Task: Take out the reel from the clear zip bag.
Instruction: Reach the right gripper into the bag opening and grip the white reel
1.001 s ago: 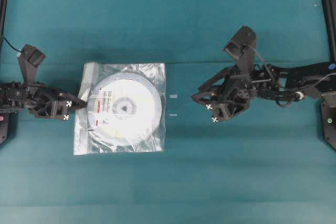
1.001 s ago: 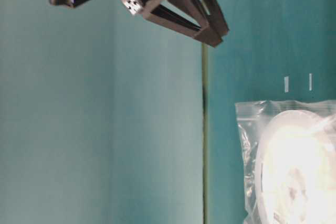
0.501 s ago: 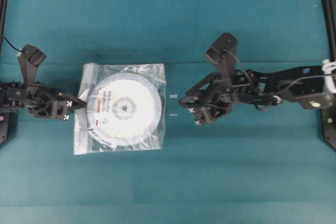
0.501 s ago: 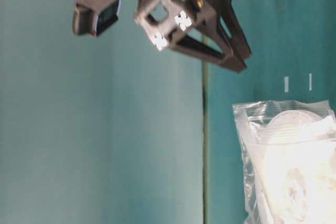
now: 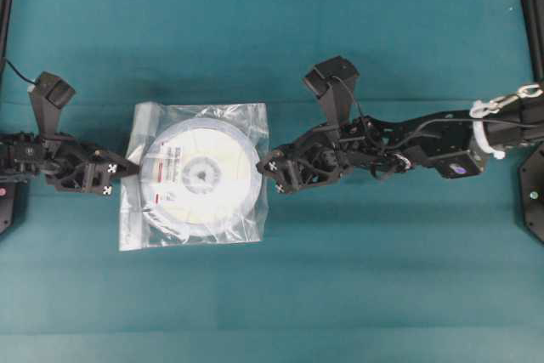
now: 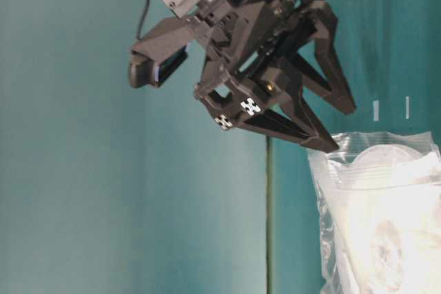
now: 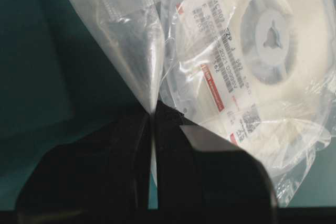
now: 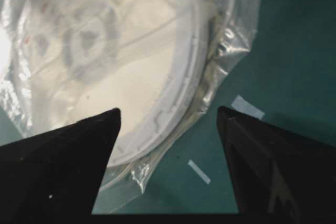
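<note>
My gripper is about to pull the reel's rim. The bag's film edge (image 8: 170, 32) lies back across the reel (image 5: 201, 173), so the reel will slide straight out and leave the bag flat.
The clear zip bag (image 5: 136, 229) lies flat on the teal table with the reel (image 5: 201, 176) inside it, white with a grey hub and a red-marked label. My left gripper (image 5: 127, 170) is shut on the bag's left edge; in the left wrist view a fold of bag film (image 7: 137, 51) runs pinched into the left gripper (image 7: 152, 116), beside the reel (image 7: 273, 35). My right gripper (image 5: 265, 167) stands open at the bag's right edge. In the right wrist view the right gripper (image 8: 168, 111) has one finger above the bagged reel (image 8: 121, 66) and the other above bare table.
Two small white tape marks (image 8: 247, 107) (image 8: 199, 171) lie on the table just right of the bag (image 8: 236, 24). The table-level view shows the right gripper (image 6: 341, 129) low over the bag's corner (image 6: 324, 170). Black frame posts (image 5: 531, 6) stand at the table's sides.
The right arm has reached left across the table to the bag's right edge, and its jaws have widened. The left gripper has stayed shut on the bag's left edge.
</note>
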Robot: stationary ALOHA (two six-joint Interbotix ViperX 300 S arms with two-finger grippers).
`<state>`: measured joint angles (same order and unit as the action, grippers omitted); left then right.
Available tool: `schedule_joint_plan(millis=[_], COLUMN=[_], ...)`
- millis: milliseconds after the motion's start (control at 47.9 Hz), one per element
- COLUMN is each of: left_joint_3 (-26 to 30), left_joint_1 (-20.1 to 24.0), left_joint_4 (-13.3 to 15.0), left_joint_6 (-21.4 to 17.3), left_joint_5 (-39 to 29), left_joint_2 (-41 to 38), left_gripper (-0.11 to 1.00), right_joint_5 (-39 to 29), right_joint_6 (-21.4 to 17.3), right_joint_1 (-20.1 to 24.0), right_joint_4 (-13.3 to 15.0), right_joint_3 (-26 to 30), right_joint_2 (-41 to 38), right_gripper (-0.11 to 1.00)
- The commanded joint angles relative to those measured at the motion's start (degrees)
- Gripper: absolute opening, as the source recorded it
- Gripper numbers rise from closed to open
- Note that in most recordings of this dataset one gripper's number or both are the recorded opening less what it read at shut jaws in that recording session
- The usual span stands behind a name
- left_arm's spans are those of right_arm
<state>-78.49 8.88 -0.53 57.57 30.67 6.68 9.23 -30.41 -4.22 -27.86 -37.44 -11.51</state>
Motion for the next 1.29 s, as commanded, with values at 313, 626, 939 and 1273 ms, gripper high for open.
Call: schedule_joint_plan(millis=[313,626,939,1273], left_joint_3=[0.26,0.53,0.00,0.18], left_joint_1=[-0.18,-0.18,-0.18,-0.18], left_joint_4=[-0.18,-0.18,-0.18,-0.18], left_joint_6=[-0.79,-0.79,-0.79,-0.79], left_joint_5=[-0.26,-0.35,-0.35,-0.35], left_joint_2=[0.00,-0.18,-0.35,-0.53], left_gripper=[0.00,0.00,0.00,0.00], right_joint_5=[-1.67,-4.66,-4.92,-4.13], right_joint_6=[-4.83,-7.47,-7.47,-7.47], right_joint_1=[0.09,0.35,0.70,1.23], right_joint_4=[-0.18,-0.26,-0.26,-0.18], right_joint_3=[5.45,7.29,10.28,11.69], right_joint_2=[-3.69,-5.27,-7.21,-7.56], right_gripper=[0.87,0.86,0.86,0.86])
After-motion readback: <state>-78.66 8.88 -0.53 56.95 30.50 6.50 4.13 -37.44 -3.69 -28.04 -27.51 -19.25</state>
